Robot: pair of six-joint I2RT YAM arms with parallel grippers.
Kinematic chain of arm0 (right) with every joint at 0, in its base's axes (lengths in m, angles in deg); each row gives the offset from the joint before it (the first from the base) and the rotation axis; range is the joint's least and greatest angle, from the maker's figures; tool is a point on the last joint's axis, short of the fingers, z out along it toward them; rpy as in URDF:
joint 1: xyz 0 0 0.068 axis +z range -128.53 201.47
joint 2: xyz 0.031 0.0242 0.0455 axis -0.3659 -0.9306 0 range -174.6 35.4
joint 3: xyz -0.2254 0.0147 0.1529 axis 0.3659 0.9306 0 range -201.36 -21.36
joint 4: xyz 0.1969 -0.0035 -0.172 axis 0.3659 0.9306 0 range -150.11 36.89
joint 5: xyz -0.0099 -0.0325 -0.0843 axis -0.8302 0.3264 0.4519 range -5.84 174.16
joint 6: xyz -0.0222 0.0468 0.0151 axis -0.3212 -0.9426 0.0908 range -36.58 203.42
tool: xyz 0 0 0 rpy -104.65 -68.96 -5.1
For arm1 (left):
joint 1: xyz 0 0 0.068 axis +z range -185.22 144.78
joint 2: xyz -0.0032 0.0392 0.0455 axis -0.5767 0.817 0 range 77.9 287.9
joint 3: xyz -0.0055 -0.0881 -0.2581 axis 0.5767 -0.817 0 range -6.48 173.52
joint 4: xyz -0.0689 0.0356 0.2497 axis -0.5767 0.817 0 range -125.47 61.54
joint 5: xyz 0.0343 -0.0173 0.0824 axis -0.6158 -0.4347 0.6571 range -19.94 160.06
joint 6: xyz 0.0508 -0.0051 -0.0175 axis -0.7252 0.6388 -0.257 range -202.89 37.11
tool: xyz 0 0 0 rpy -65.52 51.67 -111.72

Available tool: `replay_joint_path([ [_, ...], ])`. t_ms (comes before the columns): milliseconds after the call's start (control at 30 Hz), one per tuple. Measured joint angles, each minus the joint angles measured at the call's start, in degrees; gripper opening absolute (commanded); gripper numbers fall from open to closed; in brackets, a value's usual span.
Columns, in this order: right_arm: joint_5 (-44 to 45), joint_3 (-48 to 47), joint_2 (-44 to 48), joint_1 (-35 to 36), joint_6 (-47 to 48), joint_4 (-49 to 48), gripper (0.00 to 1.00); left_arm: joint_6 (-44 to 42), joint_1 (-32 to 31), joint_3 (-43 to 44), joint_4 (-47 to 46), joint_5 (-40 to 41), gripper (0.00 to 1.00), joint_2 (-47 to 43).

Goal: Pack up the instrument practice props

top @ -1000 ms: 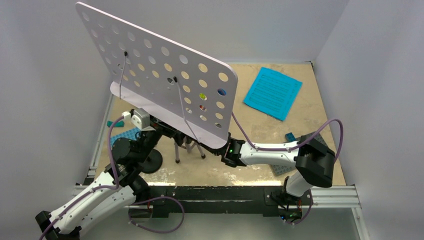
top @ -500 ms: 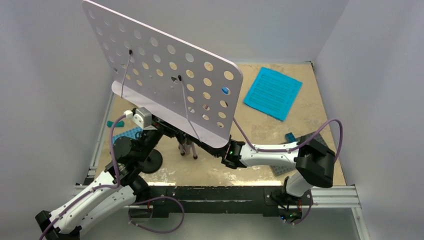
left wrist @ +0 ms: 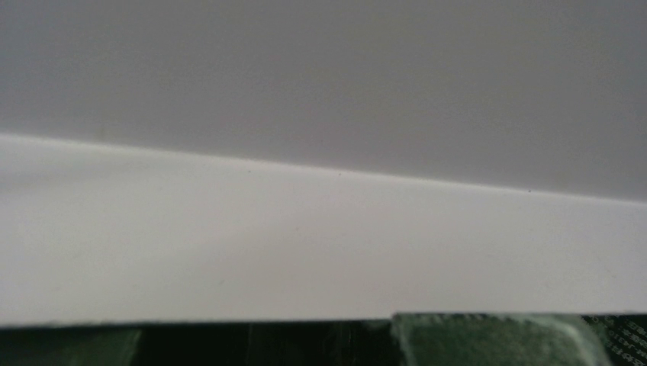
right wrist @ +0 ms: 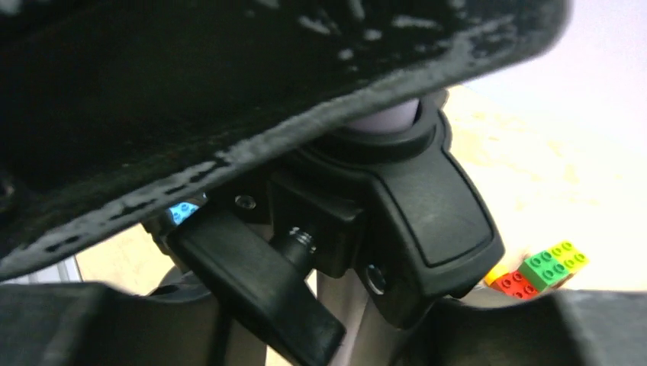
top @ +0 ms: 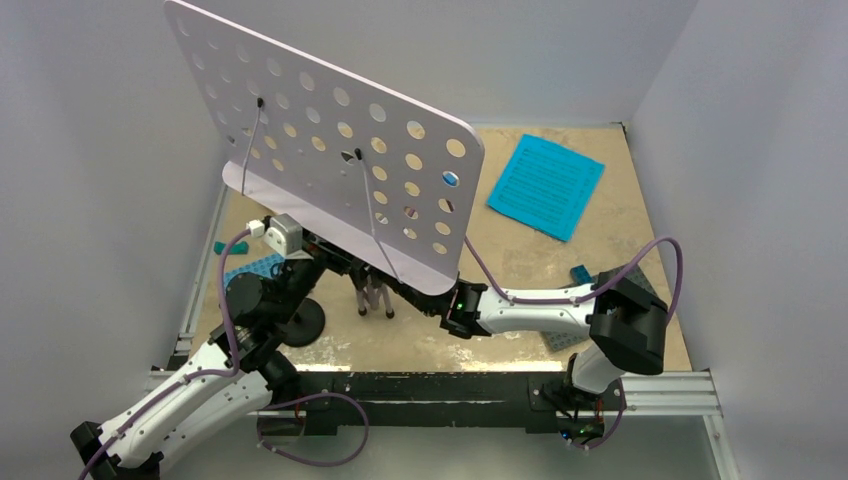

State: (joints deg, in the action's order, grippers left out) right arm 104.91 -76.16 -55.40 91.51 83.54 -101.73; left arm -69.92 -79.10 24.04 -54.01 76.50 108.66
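Note:
Both my grippers are crowded together under the music stand's plate (top: 335, 225), above its bunched tripod legs, so next my left gripper moves back out and takes hold of the legs (top: 374, 295).
The lavender hole-punched music stand (top: 330, 170) leans tilted over the table's middle, its silver tripod legs (top: 373, 298) bunched together below. Both grippers reach under its plate and are hidden in the top view. In the right wrist view my right gripper (right wrist: 343, 335) straddles the silver pole (right wrist: 347, 320) just under the black clamp collar (right wrist: 412, 221), closing on it. The left wrist view is filled by the plate (left wrist: 320, 152), and only dark finger edges show, so I cannot tell their state. The teal sheet-music pages (top: 546, 184) lie at the back right. The black round mic-stand base (top: 302, 320) sits front left. The microphone is hidden.
A blue studded baseplate (top: 250, 270) lies under the left arm and a grey one (top: 565, 338) under the right arm. Small coloured bricks (right wrist: 538, 271) lie past the stand. White walls enclose the table on three sides.
The plate has shifted a little to the right and the tripod legs have drawn from spread to bunched together. Little has changed in the last half second.

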Motion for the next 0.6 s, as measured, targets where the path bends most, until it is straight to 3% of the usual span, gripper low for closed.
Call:
replay_joint_path([
  [100, -0.7, -0.7, -0.4, 0.1, 0.6, 0.7, 0.0, 0.1, 0.0, -0.3, -0.2, 0.0, 0.0, -0.1],
  [333, -0.5, -1.0, -0.6, 0.1, 0.5, 1.0, 0.0, 0.0, 0.3, -0.3, -0.2, 0.1, 0.0, -0.3],
  [600, -1.1, 4.1, 2.6, 0.1, 1.7, -2.5, 0.0, 0.0, -0.4, 0.5, -0.5, -1.7, 0.45, 1.4],
])
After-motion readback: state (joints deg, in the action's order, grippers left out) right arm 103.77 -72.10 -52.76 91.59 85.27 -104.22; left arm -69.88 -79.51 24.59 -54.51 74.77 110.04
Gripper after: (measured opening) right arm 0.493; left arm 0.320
